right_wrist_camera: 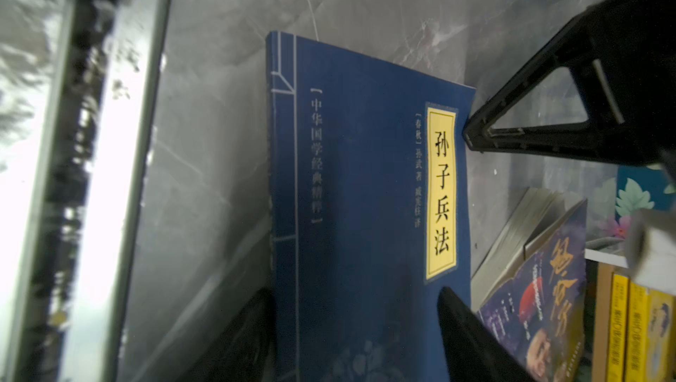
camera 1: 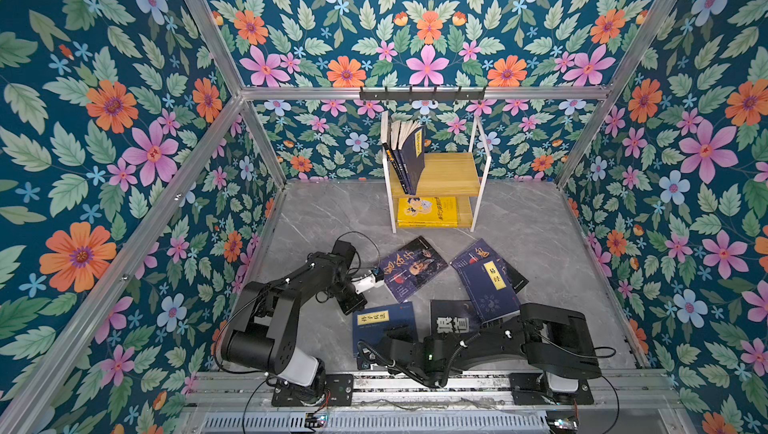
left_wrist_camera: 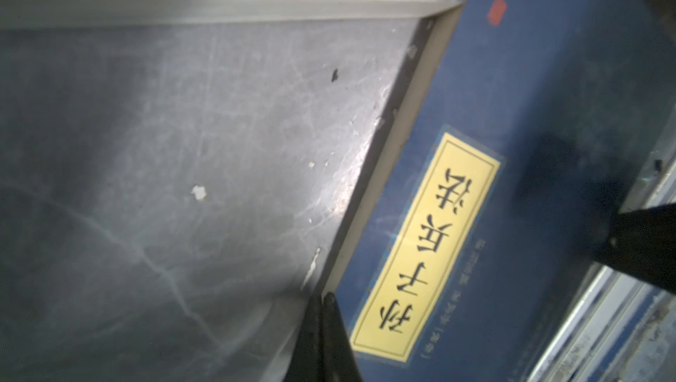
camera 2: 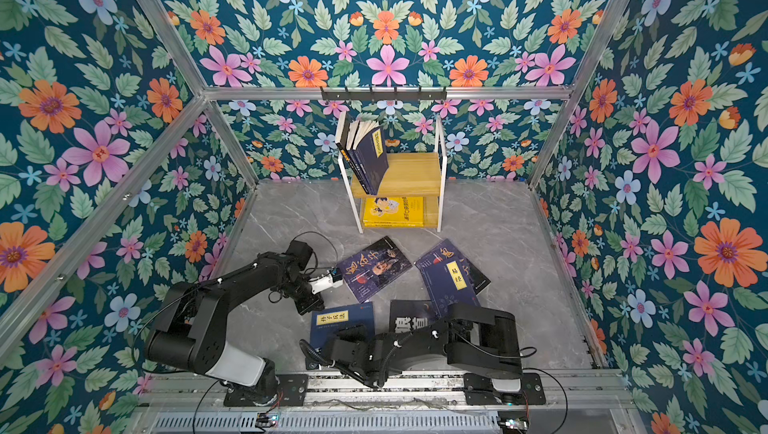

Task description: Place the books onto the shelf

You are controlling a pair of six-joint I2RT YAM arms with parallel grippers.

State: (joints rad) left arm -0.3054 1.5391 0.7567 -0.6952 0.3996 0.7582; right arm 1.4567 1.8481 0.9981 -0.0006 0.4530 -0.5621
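I should move my left gripper away first, because it is against the front navy book's shelf-side edge [right_wrist_camera: 462, 128]. My right gripper will then lift the book to the shelf [camera 1: 448, 173].
The shelf [camera 1: 455, 172] stands at the back wall with three navy books [camera 1: 406, 153] upright on its top board and two yellow books stacked [camera 1: 428, 211] flat below. Lying on the floor are a portrait-cover book [camera 1: 415, 267], a navy book with a yellow label [camera 1: 490, 288] on another dark one, a black book [camera 1: 453, 319], and a navy book with a yellow label [camera 1: 382, 324] at the front. My left gripper [left_wrist_camera: 323, 298] is shut, its tip against that front book's [left_wrist_camera: 548, 106] edge. My right gripper [right_wrist_camera: 353, 312] stands open, one finger at each side of the same book [right_wrist_camera: 365, 179].
A black hook rail [camera 1: 422, 94] hangs on the back wall above the shelf. Floral walls close in the grey marble floor [camera 1: 540, 220] on three sides. The aluminium base rail [camera 1: 415, 386] runs along the front, just in front of my right gripper.
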